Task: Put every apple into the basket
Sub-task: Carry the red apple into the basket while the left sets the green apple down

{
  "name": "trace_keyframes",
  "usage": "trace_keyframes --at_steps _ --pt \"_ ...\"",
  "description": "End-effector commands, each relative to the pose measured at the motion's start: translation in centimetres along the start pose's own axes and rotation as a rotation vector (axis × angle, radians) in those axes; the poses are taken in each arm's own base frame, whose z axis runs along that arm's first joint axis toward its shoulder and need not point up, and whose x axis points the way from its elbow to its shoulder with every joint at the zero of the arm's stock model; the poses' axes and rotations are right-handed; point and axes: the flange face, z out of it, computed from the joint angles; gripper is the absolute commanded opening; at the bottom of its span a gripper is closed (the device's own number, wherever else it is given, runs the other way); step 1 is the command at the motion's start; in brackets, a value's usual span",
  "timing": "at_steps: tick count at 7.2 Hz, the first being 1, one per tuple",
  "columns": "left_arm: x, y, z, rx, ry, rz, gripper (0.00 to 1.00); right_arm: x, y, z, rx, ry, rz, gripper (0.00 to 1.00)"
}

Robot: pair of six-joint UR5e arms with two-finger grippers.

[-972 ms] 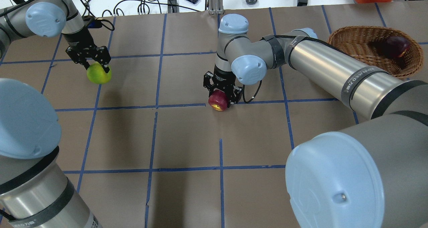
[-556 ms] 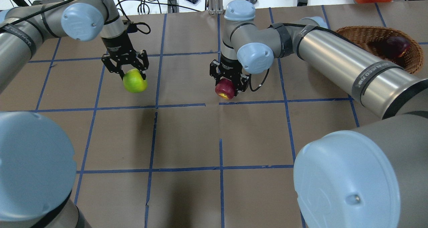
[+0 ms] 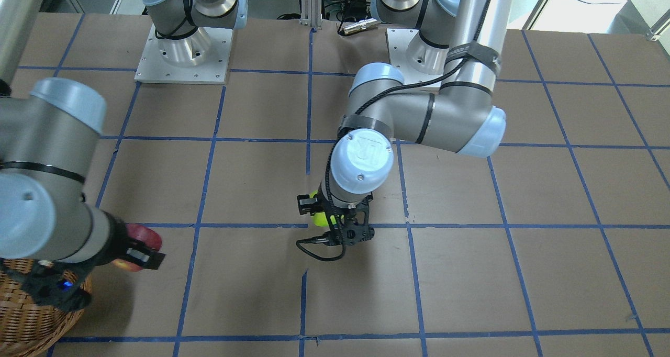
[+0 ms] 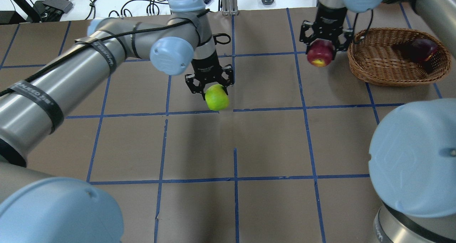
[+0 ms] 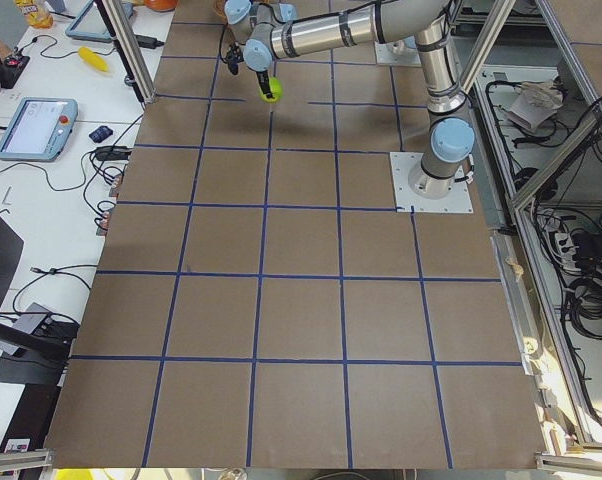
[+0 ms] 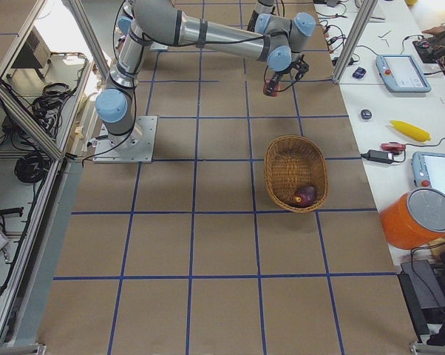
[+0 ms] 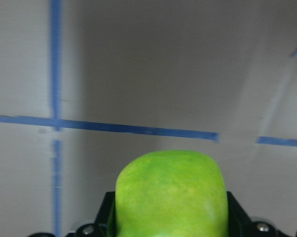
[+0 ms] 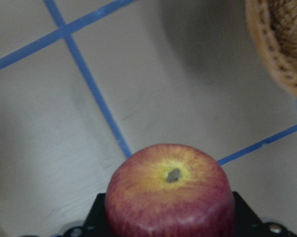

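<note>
Next, I set the green apple in the middle of the table with my left gripper for my right gripper, because the wicker basket lies by my right gripper, far from the apple.
My left gripper (image 4: 211, 87) is shut on the lime green apple (image 4: 217, 97) and holds it above the table's middle; the apple shows at the bottom centre of the left wrist view (image 7: 170, 195). My right gripper (image 4: 323, 43) is shut on the red apple with a yellowish patch (image 4: 320, 55), held in the air just left of the wicker basket (image 4: 377, 70); it shows in the right wrist view (image 8: 170, 200) with the basket's rim (image 8: 274, 54) at the top right. The dark purple-maroon apple (image 4: 423, 48) lies inside the basket at its far right side. In the front-facing view the green apple (image 3: 317, 219) is mostly hidden by the left wrist.
Brown paper with a blue tape grid (image 4: 235, 111) covers the table. Cables and small items (image 4: 160, 4) lie on the white bench beyond the far edge. An orange container (image 6: 418, 218) stands past the basket. My big arm links (image 4: 413, 154) fill the near corners.
Both arms have moved right with their apples. The left one went from the far left to the table's middle. The right one went from the middle to beside the basket.
</note>
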Motion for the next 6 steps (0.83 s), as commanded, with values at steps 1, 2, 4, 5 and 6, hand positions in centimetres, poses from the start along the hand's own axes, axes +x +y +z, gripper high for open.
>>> trace_keyframes --at_steps 1,2,4,5,6 --pt "1.6 3.1 5.9 0.088 0.037 0.016 0.38 11.1 -6.4 0.5 0.093 0.117 -0.164 0.00" --pt "1.0 3.9 6.0 0.104 0.047 0.001 0.93 13.0 -8.5 2.0 0.119 0.122 -0.219 0.00" --pt "0.7 3.8 4.3 0.119 0.049 -0.036 1.00 16.1 -11.6 4.8 0.156 0.129 -0.267 0.00" --pt "-0.7 3.1 0.7 0.171 0.031 -0.047 1.00 18.2 -13.8 7.6 0.186 0.139 -0.307 0.00" --pt "-3.7 2.3 -4.3 0.136 0.010 -0.028 1.00 20.0 -14.7 9.4 0.173 0.137 -0.311 0.00"
